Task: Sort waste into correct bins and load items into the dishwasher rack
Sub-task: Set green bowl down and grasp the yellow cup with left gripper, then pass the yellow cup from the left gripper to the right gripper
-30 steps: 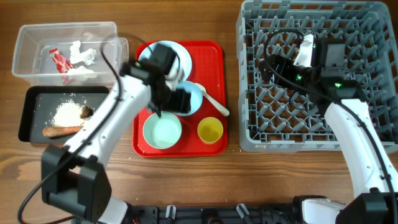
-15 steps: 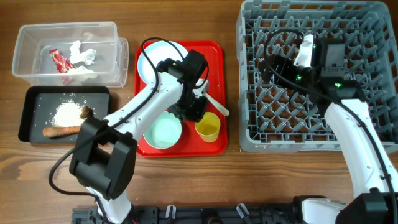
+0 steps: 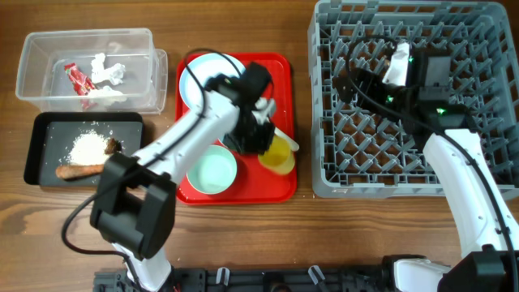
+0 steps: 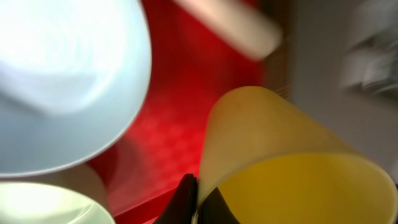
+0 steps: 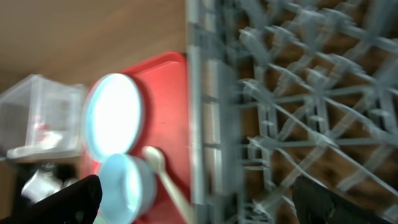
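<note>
I should pick up the small yellow cup (image 3: 278,156) with my left gripper and pass it to my right gripper before loading it, because the dishwasher rack (image 3: 369,162) is on my right gripper's side.
My left gripper (image 3: 264,139) is shut on the rim of the small yellow cup (image 3: 278,154), which tilts over the red tray's (image 3: 280,65) right side. In the left wrist view its fingertips (image 4: 186,198) pinch the cup wall (image 4: 292,162), with the blue bowl (image 4: 62,81) and mint bowl (image 4: 37,205) to the left. The plate (image 3: 203,75), mint bowl (image 3: 212,172) and white spoon (image 3: 285,139) lie on the tray. My right gripper (image 3: 350,83) hangs open and empty over the dishwasher rack (image 3: 405,162). The right wrist view shows the gripper (image 5: 202,205) above the rack's (image 5: 298,93) left wall.
The clear tub (image 3: 32,49) at the back left holds the red-and-white wrapper (image 3: 79,79) and tissue (image 3: 108,70). In front of it the black tray (image 3: 40,130) holds rice grains (image 3: 85,148), a brown lump (image 3: 112,146) and the food stick (image 3: 81,170).
My left arm swung right from over the bowls to the yellow cup, its jaws closed on the rim, and the cup tipped. The right arm has not moved.
</note>
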